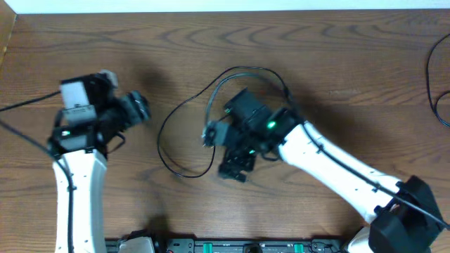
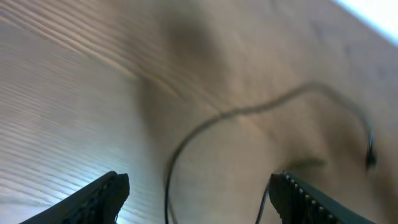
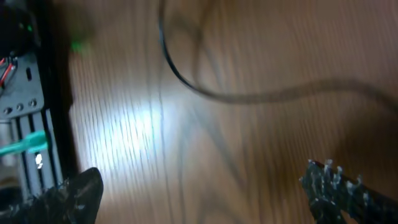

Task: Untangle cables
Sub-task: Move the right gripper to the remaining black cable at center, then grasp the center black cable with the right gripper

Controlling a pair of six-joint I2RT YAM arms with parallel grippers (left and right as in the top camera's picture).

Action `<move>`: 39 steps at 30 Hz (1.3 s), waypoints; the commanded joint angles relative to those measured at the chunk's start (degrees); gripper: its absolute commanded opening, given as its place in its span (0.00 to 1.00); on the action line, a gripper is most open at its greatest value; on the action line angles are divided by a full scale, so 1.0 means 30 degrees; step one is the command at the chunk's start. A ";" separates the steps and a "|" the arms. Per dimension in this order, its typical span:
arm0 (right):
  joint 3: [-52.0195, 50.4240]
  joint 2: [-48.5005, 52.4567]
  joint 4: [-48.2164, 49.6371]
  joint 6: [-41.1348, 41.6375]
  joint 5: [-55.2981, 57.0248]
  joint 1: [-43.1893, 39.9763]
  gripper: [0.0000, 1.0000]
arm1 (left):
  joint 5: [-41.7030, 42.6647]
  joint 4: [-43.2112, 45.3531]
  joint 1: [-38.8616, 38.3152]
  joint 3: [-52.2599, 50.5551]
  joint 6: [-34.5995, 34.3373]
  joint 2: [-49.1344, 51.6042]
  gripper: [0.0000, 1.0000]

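My right gripper should keep going to the black cable loop's bend and close there, because the black cable is loose and clear of other cables ahead of the gripper's open fingers.
One thin black cable lies in a big loose loop on the wooden table, running from the middle left up over the right arm's wrist. My left gripper is open left of the loop; in its wrist view the cable curves across the table and down between the open fingers, touching neither. My right gripper is open just right of the loop's lower end. In its wrist view the cable lies ahead of the empty fingers. No white cable is in view.
Another thin black cord curves at the table's far right edge. A black base rail with green lights runs along the front edge, and also shows in the right wrist view. The right arm's white link crosses the lower right.
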 commanded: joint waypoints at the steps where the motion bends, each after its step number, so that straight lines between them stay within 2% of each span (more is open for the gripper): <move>1: -0.0240 0.1173 0.1173 -0.0087 0.1173 0.1362 0.99 | 0.0474 -0.0182 0.1545 0.1107 -0.1005 -0.0423 0.78; 8: -0.0240 0.3628 0.4896 0.1683 0.1151 0.2572 0.99 | 0.1974 -0.1013 0.4277 0.2965 -0.1355 -0.1741 0.78; 17: -0.0240 0.5668 1.0491 0.4940 0.0590 0.3439 0.99 | 0.1960 -0.1858 0.4401 0.3045 -0.1341 -0.3140 0.78; 19: -0.0240 0.6047 1.1198 0.5865 0.0590 0.3577 0.93 | 0.1960 -0.2200 0.4401 0.3038 -0.1341 -0.3140 0.78; 22: -0.0240 0.6951 1.2284 0.7650 0.0510 0.3978 0.90 | 0.1982 -0.3140 0.4401 0.3038 -0.1362 -0.3293 0.77; 26: -0.0240 0.7490 1.2655 0.8211 0.0525 0.4422 0.86 | 0.2579 -0.3198 0.4401 0.3038 -0.1362 -0.3672 0.77; 28: -0.0240 0.7519 1.2735 0.8269 0.0532 0.4546 0.76 | 0.2608 -0.3206 0.4401 0.3038 -0.1348 -0.3840 0.77; 30: -0.0240 0.7519 1.2954 0.8677 0.0583 0.4619 0.49 | 0.2616 -0.3220 0.4401 0.3038 -0.1348 -0.3934 0.77; 31: -0.0240 0.7519 1.3107 0.9260 0.0627 0.4626 0.31 | 0.2616 -0.3228 0.4401 0.3038 -0.1348 -0.3956 0.77; 33: -0.0211 0.7475 1.3194 1.0513 0.0605 0.4583 0.17 | 0.2616 -0.3366 0.4401 0.3038 -0.1348 -0.3971 0.77; 34: -0.0204 0.7351 1.3180 1.0950 0.0597 0.4539 0.01 | 0.2608 -0.3439 0.4401 0.3038 -0.1341 -0.3971 0.77; 37: -0.0168 0.6375 1.2305 1.1897 0.0612 0.4058 0.01 | 0.2616 -0.3563 0.4401 0.3038 -0.1333 -0.3963 0.77; 39: -0.0036 0.4313 1.0397 1.1897 0.1100 0.3118 0.01 | 0.2616 -0.3665 0.4371 0.3038 -0.1333 -0.3963 0.77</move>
